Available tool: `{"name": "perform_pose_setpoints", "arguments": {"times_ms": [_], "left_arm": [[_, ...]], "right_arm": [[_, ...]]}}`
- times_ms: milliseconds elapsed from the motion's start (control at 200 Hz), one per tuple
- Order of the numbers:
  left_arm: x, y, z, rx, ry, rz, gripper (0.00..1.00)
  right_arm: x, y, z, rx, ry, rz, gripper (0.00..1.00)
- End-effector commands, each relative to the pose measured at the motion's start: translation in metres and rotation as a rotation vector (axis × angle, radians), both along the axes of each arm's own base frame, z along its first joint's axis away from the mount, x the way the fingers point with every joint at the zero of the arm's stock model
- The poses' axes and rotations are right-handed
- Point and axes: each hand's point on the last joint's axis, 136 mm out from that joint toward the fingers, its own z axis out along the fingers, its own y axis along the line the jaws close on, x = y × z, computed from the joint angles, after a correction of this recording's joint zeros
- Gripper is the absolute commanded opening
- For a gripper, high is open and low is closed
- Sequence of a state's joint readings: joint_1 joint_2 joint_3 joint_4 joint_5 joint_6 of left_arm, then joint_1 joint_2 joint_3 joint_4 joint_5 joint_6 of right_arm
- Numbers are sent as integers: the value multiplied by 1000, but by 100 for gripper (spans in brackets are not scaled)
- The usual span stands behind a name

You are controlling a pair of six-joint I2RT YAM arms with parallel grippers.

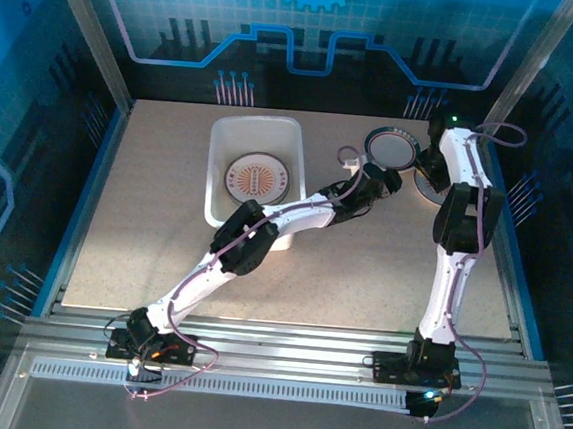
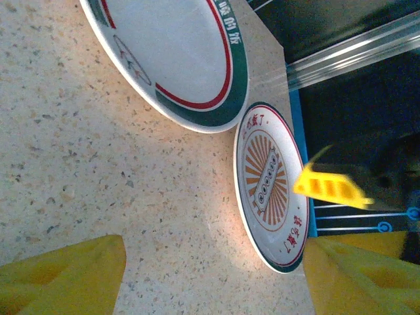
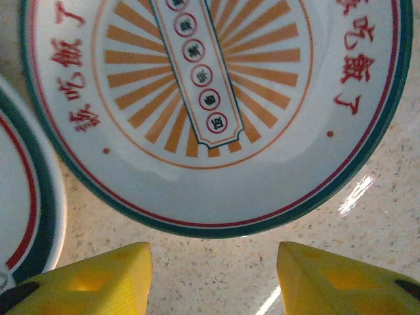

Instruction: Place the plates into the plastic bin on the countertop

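Note:
My right gripper should go to the green-rimmed plate [image 1: 392, 146] first, take its rim [image 3: 54, 246] and pass the plate to my left gripper, because that plate lies between the radial plate and the bin.
A white plate with an orange-brown radial centre [image 1: 256, 179] lies inside the plastic bin [image 1: 225, 139] at the back left of the countertop [image 1: 362, 271]. To its right a green-rimmed plate [image 1: 391, 148] [image 2: 177, 59] lies flat. A second radial plate [image 1: 424, 191] [image 2: 269, 184] [image 3: 216, 98] lies beside it, partly under the right arm. My left gripper [image 1: 375, 182] [image 2: 210, 282] is open over bare countertop just short of both plates. My right gripper [image 1: 429, 172] [image 3: 213, 275] is open, with the radial plate's near rim just beyond its yellow fingertips.
One yellow finger of the right gripper [image 2: 331, 187] shows over the radial plate in the left wrist view. Blue edging [image 1: 86, 207] and metal rails [image 1: 285, 350] frame the tabletop. The green-rimmed plate's edge [image 3: 20, 197] lies close to the radial plate on its left.

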State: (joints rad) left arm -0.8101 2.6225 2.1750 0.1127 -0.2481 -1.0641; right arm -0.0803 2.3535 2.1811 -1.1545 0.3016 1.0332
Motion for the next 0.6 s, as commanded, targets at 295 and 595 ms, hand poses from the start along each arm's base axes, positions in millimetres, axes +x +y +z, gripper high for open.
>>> {"name": "perform_pose_setpoints", "arguments": {"times_ms": [295,595], "left_arm": [[10,34,67,-86,-80,-55,73],[12,45,75,-82,-96,-111,73]], "right_arm": [[25,83,16,-44,-116,33,51],[78,155,-26,8,-178,279,43]]}}
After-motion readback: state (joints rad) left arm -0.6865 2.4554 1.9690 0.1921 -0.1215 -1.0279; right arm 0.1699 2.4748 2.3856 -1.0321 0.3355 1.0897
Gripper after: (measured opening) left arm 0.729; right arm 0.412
